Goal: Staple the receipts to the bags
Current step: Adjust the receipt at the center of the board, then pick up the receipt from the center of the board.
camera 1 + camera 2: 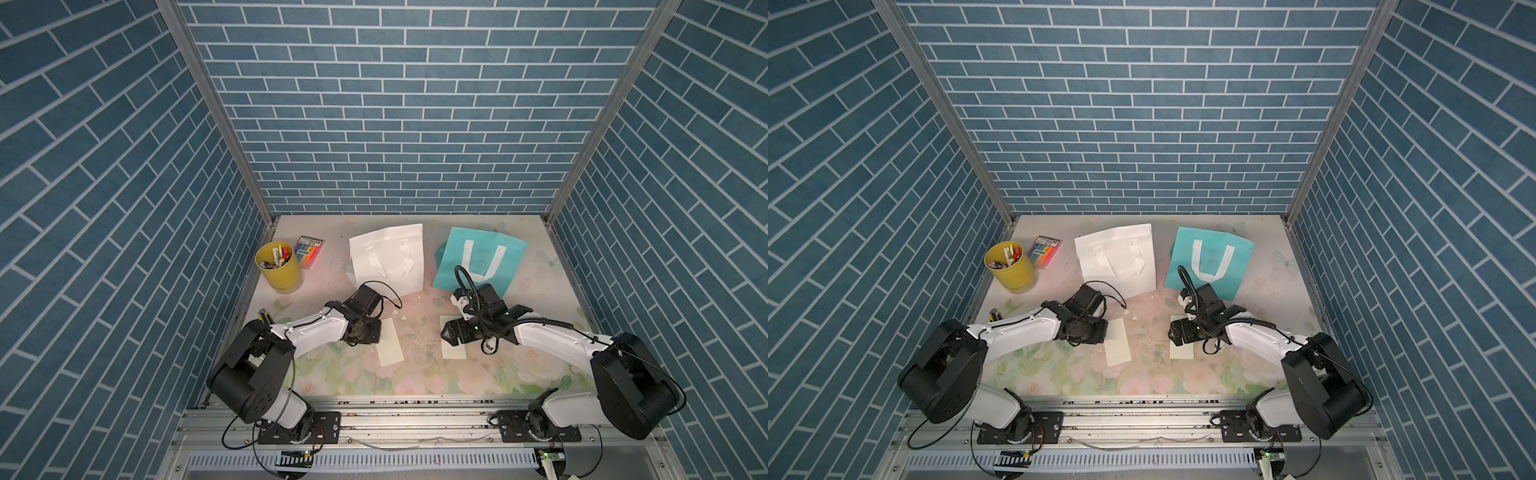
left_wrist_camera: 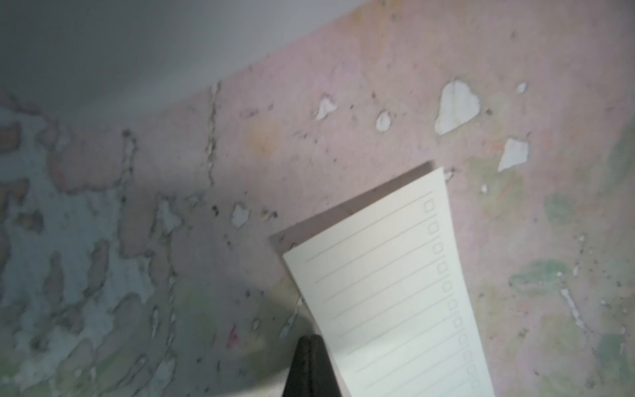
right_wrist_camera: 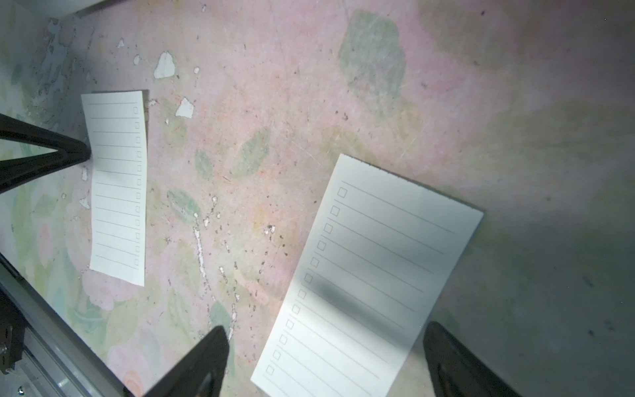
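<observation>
My right gripper has the receipt at my left gripper (image 1: 389, 344) slanting away from it. I should swing its far end (image 1: 388, 324) over so that my right gripper can take it.
Two lined cream checklist sheets lie on the floral table in front of the bags. My left gripper (image 1: 378, 332) (image 2: 311, 338) is shut, its fingertips pinching the long edge of the left sheet (image 1: 390, 345) (image 2: 388, 275) (image 3: 117, 189), whose far end curls up and casts a shadow. My right gripper (image 1: 446, 334) (image 3: 324, 343) hovers open over the right sheet (image 1: 453, 353) (image 3: 378, 268), one finger on each side and neither touching it. The white bag (image 1: 388, 257) (image 1: 1117, 257) and the teal bag (image 1: 457, 249) (image 1: 1183, 257) stand upright behind the arms, handles showing.
A yellow cup (image 1: 278, 266) of pens and a colourful marker pack (image 1: 309, 251) sit at the back left. A small black-and-yellow object (image 1: 264, 316) lies by the left arm's elbow. Blue brick walls close in three sides, and a metal rail (image 1: 415, 415) runs along the front.
</observation>
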Controlling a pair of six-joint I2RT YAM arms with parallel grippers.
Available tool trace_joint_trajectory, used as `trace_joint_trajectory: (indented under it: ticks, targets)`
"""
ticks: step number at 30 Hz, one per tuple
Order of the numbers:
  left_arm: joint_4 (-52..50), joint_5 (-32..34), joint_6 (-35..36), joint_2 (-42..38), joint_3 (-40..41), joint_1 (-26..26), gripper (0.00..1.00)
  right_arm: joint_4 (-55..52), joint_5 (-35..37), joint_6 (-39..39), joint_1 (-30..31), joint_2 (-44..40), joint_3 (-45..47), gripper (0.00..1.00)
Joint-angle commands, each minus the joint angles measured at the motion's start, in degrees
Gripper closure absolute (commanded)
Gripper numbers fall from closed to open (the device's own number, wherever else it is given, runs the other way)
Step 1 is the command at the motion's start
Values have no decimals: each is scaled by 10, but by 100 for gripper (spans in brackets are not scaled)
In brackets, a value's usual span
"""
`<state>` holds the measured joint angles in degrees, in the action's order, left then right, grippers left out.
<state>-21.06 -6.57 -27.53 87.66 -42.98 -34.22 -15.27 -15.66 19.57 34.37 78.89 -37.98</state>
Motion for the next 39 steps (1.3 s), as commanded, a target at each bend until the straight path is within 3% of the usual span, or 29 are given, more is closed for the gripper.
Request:
trace_joint_trajectory:
  ticks: [1, 10, 17, 27, 39]
  targets:
    - [3, -15, 13, 48, -6, -3, 100, -5, -1, 25, -9, -15, 5, 10]
    - [10, -40, 28, 116, -85, -10, 100, 17, -51, 31, -22, -7, 5, 10]
    - [-55, -25, 40, 21, -98, -10, 100, 24, -92, 17, -3, 50, -51, 12]
    - [-40, -101, -16, -101, 28, -10, 100, 65, -98, 59, 37, 173, -143, 16]
    - [33, -128, -42, -95, 93, -10, 100, 66, -94, 77, 60, 272, -205, 23]
